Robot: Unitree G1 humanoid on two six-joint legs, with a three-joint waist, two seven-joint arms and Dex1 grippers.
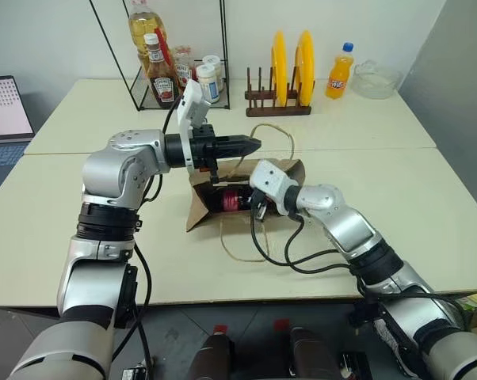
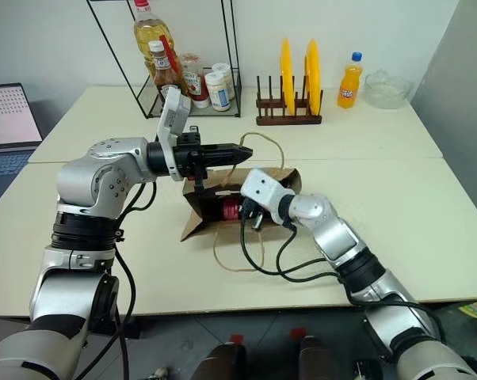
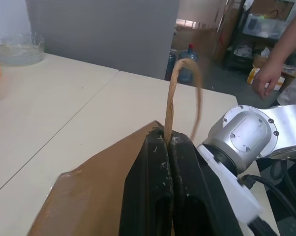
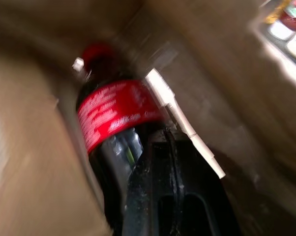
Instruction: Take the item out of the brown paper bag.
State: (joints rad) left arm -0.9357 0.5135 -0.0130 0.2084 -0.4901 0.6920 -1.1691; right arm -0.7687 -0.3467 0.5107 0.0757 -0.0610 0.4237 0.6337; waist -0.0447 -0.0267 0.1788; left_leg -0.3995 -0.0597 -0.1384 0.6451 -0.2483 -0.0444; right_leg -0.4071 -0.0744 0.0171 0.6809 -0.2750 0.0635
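Observation:
My right gripper's closed fingers are still above the cola bottle (image 4: 147, 132), so I need to open them wide, move back and lower them on either side of the bottle's lower end (image 4: 110, 189).
The brown paper bag (image 1: 201, 209) lies on its side in the middle of the table. My left gripper (image 3: 168, 141) points level above it, shut on one twisted paper handle (image 3: 173, 101), which loops up past the fingertips. The other handle (image 1: 237, 247) lies slack on the table in front. The item, a cola bottle (image 4: 113, 115) with red cap and red label, lies inside the bag (image 2: 230, 208). My right gripper (image 4: 171, 140) is inside the bag's mouth, shut, its fingers above the lower part of the bottle with nothing seen between them.
At the back stand a wire rack (image 1: 175, 99) with sauce bottles, a wooden rack of yellow plates (image 1: 291, 63), an orange soda bottle (image 1: 341, 73) and a glass bowl (image 1: 375, 79). A laptop (image 1: 5, 119) sits far left. A person's hand (image 3: 266, 78) shows beyond the table.

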